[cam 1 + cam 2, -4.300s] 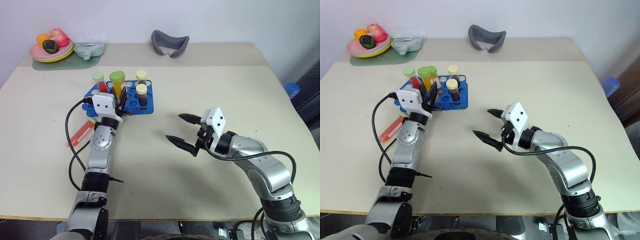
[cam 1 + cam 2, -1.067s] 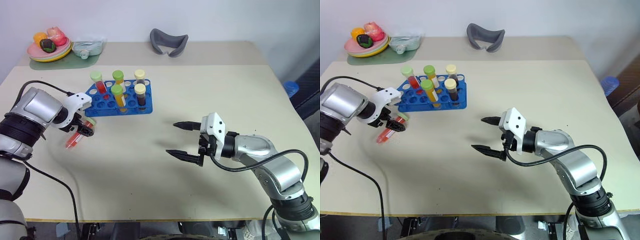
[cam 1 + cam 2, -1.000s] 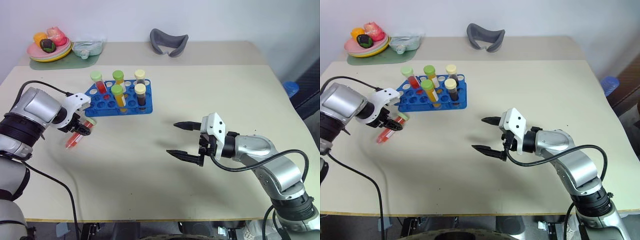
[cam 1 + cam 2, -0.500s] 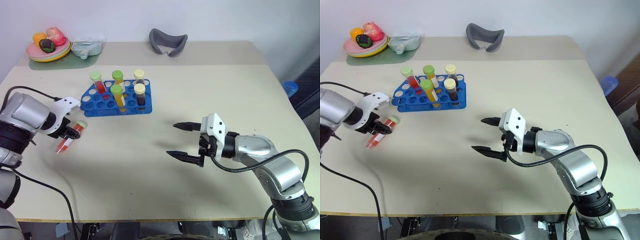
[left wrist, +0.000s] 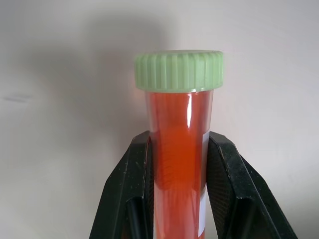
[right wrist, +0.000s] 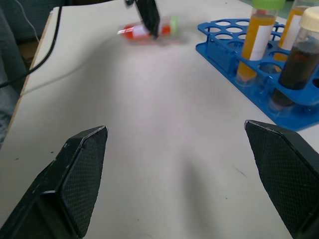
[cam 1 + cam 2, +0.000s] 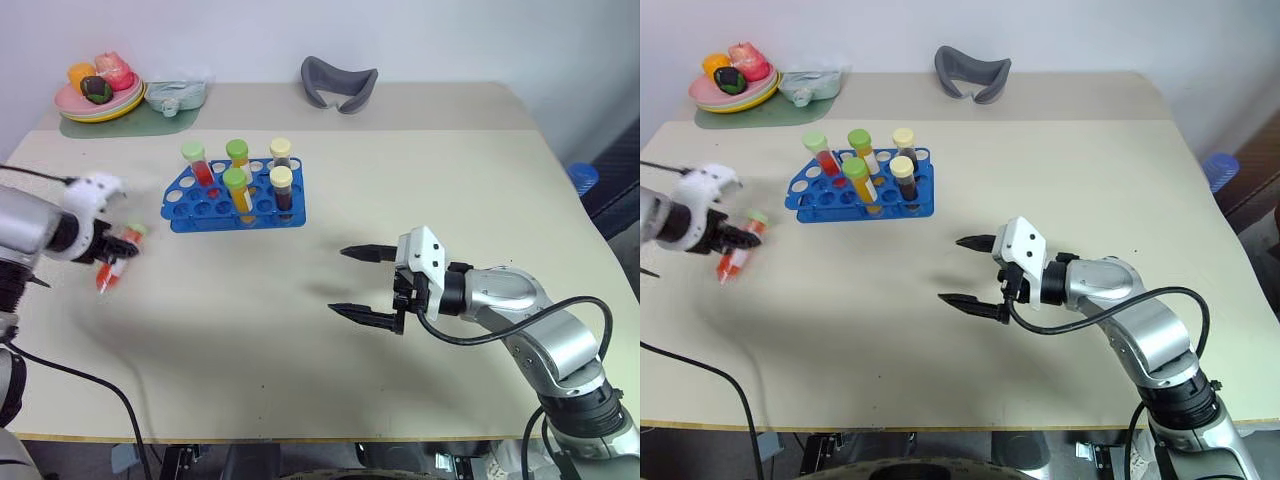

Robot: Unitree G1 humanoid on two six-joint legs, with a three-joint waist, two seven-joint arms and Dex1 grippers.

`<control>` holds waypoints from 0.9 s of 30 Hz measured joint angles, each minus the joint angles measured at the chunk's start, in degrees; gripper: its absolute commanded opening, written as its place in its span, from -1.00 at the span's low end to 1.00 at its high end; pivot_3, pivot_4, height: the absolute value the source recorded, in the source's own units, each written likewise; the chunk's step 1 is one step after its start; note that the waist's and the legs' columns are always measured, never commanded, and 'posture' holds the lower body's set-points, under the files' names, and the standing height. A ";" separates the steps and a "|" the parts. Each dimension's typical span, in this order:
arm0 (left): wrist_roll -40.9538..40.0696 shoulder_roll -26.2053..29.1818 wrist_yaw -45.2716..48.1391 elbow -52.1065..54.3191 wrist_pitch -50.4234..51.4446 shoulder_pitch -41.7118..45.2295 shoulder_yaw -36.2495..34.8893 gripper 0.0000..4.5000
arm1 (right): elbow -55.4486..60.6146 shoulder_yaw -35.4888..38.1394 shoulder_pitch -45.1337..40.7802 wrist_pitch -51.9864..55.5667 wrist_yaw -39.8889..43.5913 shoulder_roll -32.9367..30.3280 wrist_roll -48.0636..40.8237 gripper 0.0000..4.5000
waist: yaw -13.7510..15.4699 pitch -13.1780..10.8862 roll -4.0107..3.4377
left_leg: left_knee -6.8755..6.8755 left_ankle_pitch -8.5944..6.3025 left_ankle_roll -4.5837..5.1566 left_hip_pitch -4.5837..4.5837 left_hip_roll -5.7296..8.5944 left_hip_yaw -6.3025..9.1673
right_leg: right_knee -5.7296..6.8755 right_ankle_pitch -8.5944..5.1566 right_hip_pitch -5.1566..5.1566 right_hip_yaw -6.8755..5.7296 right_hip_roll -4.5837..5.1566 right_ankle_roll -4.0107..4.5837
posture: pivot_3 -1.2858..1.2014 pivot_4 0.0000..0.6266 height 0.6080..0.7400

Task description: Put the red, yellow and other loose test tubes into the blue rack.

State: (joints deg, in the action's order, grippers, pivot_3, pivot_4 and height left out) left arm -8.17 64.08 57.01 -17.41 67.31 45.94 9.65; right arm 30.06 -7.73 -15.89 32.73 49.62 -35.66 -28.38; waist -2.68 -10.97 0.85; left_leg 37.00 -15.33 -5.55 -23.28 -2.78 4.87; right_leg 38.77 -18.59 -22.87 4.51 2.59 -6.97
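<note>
Next, I lift the red test tube (image 7: 109,273), turn its cap up, and lower it into the blue rack's front row (image 7: 201,209), because the tube lies flat in my left gripper.
My left gripper (image 7: 104,252) is shut on a red test tube (image 7: 116,257) with a pale-green cap, held tilted a little above the table at the far left. In the left wrist view both black fingers (image 5: 133,189) press the tube (image 5: 178,164) below its cap. The blue rack (image 7: 205,214) stands to the right of it with several capped tubes upright in its holes: red, yellow-orange and dark brown. My right gripper (image 7: 340,281) hangs open and holds nothing over the middle of the table, pointing left; its fingers (image 6: 75,184) frame the rack (image 6: 224,55) and the held tube (image 6: 144,31).
A plate of toy food (image 7: 100,98) on a pale green mat sits at the far left corner. A grey curved object (image 7: 339,83) lies at the back edge. A blue item (image 7: 582,178) sits beyond the table's right edge. Bare tabletop lies between rack and right gripper.
My left gripper has closed on the red tube, lifted it off the table and carried it to the left, away from the rack. The right arm has stayed still.
</note>
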 measured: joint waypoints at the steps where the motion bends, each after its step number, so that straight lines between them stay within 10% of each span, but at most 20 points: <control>1: -0.47 -0.02 -1.64 1.11 -1.65 -0.90 -3.95 -0.63 | 0.02 0.11 0.19 0.02 -0.28 -0.03 0.00 1.00 | 0.02 0.00 0.00 | 0.01 0.00 0.00 0.00 0.01 -0.01 | 0.03 0.00 0.01 0.00 0.03 -0.01 | 0.03 -0.52 1.00; 7: -4.17 -17.27 -18.90 17.20 -19.17 -7.95 -28.16 -0.63 | 0.34 0.93 1.28 0.33 -2.13 0.76 -0.15 1.00 | 0.61 0.03 0.09 | 0.18 0.01 -0.02 -0.08 0.02 0.00 | 0.11 0.00 0.03 -0.06 0.11 -0.03 | 0.03 -0.52 1.00; 14: -0.59 -42.88 -39.68 26.82 -51.02 -18.61 -30.02 -0.63 | -0.02 -0.45 -0.31 0.41 -2.24 2.47 -0.02 1.00 | -0.03 0.07 0.08 | 0.16 0.02 -0.04 0.04 0.00 -0.07 | 0.23 0.00 -0.01 0.06 0.05 -0.02 | 0.03 -0.52 1.00; 27: 5.13 -50.50 -48.76 15.89 -75.50 -25.19 -25.60 -0.63 | -0.54 -0.48 -0.39 0.30 -2.75 2.61 0.16 1.00 | 0.16 0.09 0.09 | 0.16 0.01 -0.01 0.08 0.05 -0.06 | 0.20 0.01 0.05 0.04 0.07 -0.03 | 0.03 -0.52 1.00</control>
State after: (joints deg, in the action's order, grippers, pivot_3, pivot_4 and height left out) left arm -3.04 13.58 8.25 -1.51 -8.19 20.76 -15.94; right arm 29.52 -8.21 -16.27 33.03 46.87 -33.06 -28.23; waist -2.52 -10.88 0.94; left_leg 37.15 -15.32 -5.56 -23.20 -2.73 4.81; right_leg 38.97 -18.59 -22.82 4.55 2.66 -6.99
